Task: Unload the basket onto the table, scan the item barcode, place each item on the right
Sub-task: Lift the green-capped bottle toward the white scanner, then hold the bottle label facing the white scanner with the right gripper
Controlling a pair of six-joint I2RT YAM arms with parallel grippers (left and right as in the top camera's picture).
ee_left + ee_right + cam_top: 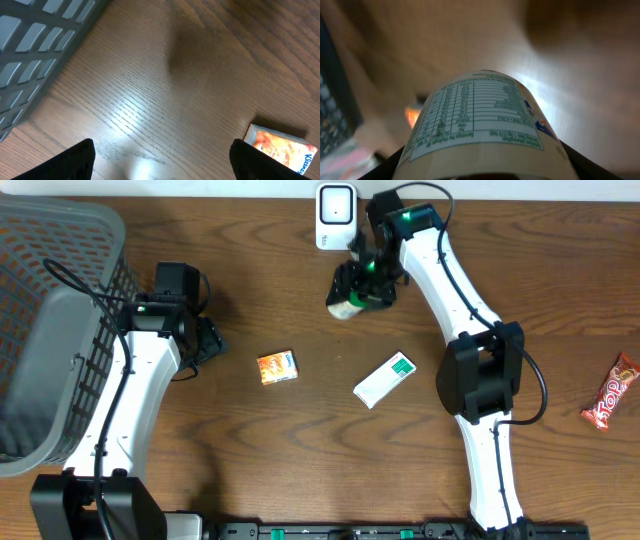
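Observation:
I should use my right gripper to swing the cream container's loose end (341, 310) round toward the far edge and over the scanner (336, 216), because that end points away from the white barcode scanner.
My right gripper (365, 285) is shut on a cream round container (347, 306) and holds it off the table, just below and to the right of the white barcode scanner (335, 215) at the table's far edge. In the right wrist view the container (480, 120) fills the space between the dark fingers (390, 167), its green nutrition table facing the camera; I see no barcode. My left gripper (205, 340) hangs open over bare wood at the left, nothing between its fingers (75, 162).
A grey mesh basket (50, 330) takes up the left side, near the left arm. An orange packet (277, 367) and a green-and-white box (385, 378) lie mid-table. A red candy bar (611, 390) lies far right. The packet (282, 147) sits by the left gripper's right finger.

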